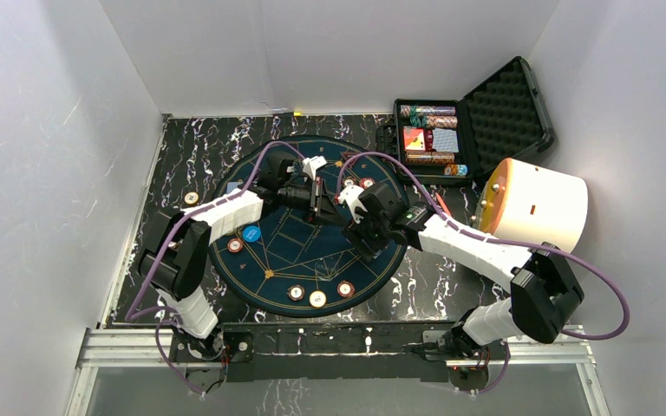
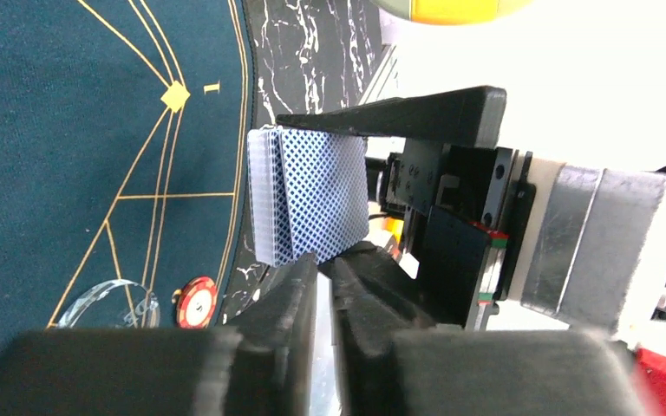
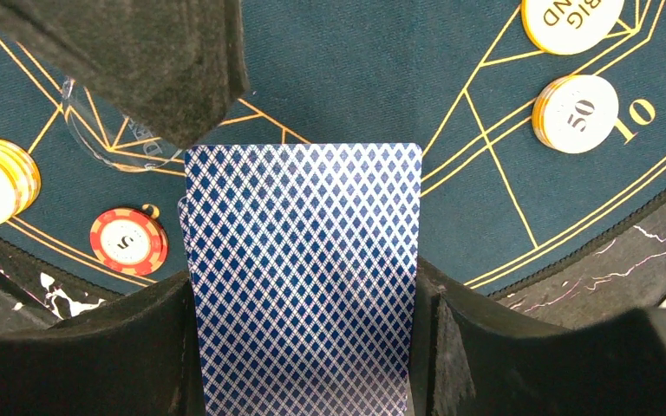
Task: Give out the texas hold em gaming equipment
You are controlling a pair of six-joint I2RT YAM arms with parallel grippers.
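The deck's corner [image 2: 302,257] only touches my left gripper's closed fingers, so I should open them, straddle the deck's thickness [image 2: 272,204] and take the deck from my right gripper.
Over the round blue poker mat [image 1: 282,260] both arms meet. My right gripper [image 3: 308,295] is shut on a deck of blue-backed playing cards [image 3: 303,277], one finger on each long edge. The deck [image 2: 312,195] stands on edge in the left wrist view. My left gripper [image 2: 323,260] is shut, its tips touching the deck's corner; whether a card sits between them is hidden. On the mat lie a red 5 chip [image 3: 128,240], cream 50 chips [image 3: 579,113], a yellow button [image 3: 572,22], a blue button [image 1: 251,232] and a clear disc [image 3: 113,130].
An open black case [image 1: 507,108] with chip rows and card boxes stands at the back right. A big white cylinder [image 1: 542,208] with an orange end lies right of the mat. More chips [image 1: 317,298] sit near the mat's front edge. White walls close in the marbled table [image 1: 191,156].
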